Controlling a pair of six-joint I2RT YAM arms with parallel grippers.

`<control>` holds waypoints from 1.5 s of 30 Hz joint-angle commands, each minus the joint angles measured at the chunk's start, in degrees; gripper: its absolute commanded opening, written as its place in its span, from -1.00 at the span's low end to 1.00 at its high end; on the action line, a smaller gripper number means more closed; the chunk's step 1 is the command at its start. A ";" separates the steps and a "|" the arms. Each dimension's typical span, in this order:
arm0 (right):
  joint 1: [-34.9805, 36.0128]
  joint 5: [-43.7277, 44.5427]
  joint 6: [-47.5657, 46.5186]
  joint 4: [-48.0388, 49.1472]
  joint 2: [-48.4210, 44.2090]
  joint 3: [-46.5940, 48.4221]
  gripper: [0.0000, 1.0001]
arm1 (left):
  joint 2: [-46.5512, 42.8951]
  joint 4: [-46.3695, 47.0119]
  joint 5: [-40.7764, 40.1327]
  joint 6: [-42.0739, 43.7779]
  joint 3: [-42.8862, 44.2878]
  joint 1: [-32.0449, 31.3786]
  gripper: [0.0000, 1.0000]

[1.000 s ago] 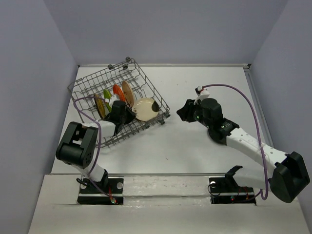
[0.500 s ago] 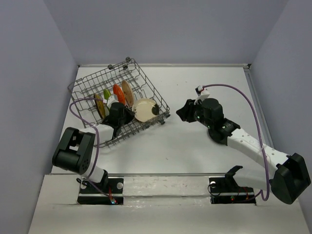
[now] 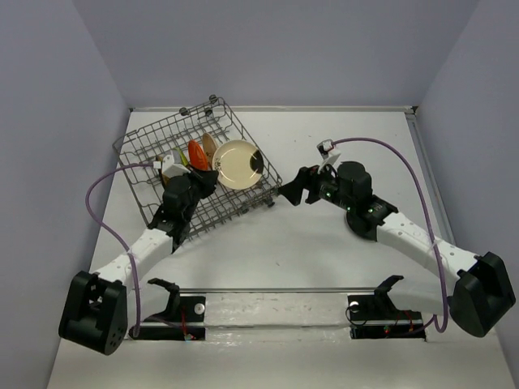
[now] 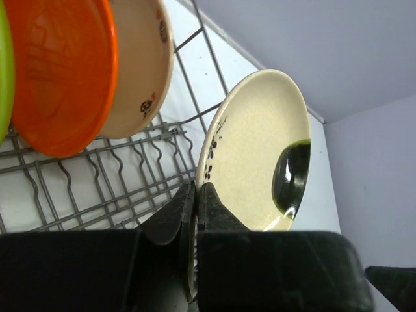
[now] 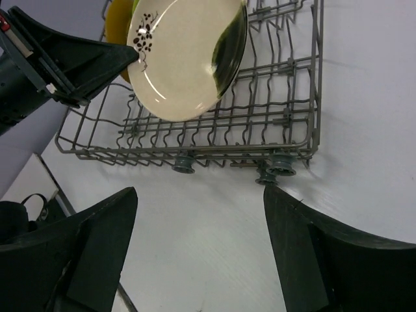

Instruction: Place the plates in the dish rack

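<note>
I should use my right gripper to take the plate by the dark patch and set it upright, because my left gripper is holding the cream plate slanted across the rack's slots.
The grey wire dish rack stands at the back left of the table. My left gripper is shut on the rim of a cream plate with a dark patch, and holds it face up over the rack's right part. An orange plate, a second cream plate and the edge of a lime green plate stand upright in the rack beside it. My right gripper hangs open over the bare table just outside the rack's near right corner, with nothing between its fingers.
The rack's small dark wheels rest on the white table. Grey walls close in the table on three sides. A purple cable loops above the right arm.
My left arm has raised the cream plate up from the rack's near right corner. My right gripper has opened wide and shifted left toward the rack.
</note>
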 commanded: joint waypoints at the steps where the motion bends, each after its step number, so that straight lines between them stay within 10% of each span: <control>1: 0.18 -7.27 -2.91 6.05 1.00 3.56 0.74 | -6.28 1.74 2.25 2.36 0.09 -0.38 -0.89; 15: -2.28 -17.29 -11.18 -0.54 0.38 12.87 0.90 | -21.49 -11.00 26.08 11.24 3.69 0.32 -0.89; 24: -2.28 -38.22 -3.27 1.13 12.49 21.39 0.47 | -23.34 -13.56 32.68 16.42 6.94 0.32 -0.89; 45: -2.28 -19.14 -11.35 -8.10 8.53 22.27 0.80 | -24.31 -25.16 29.86 27.77 12.66 0.41 -0.89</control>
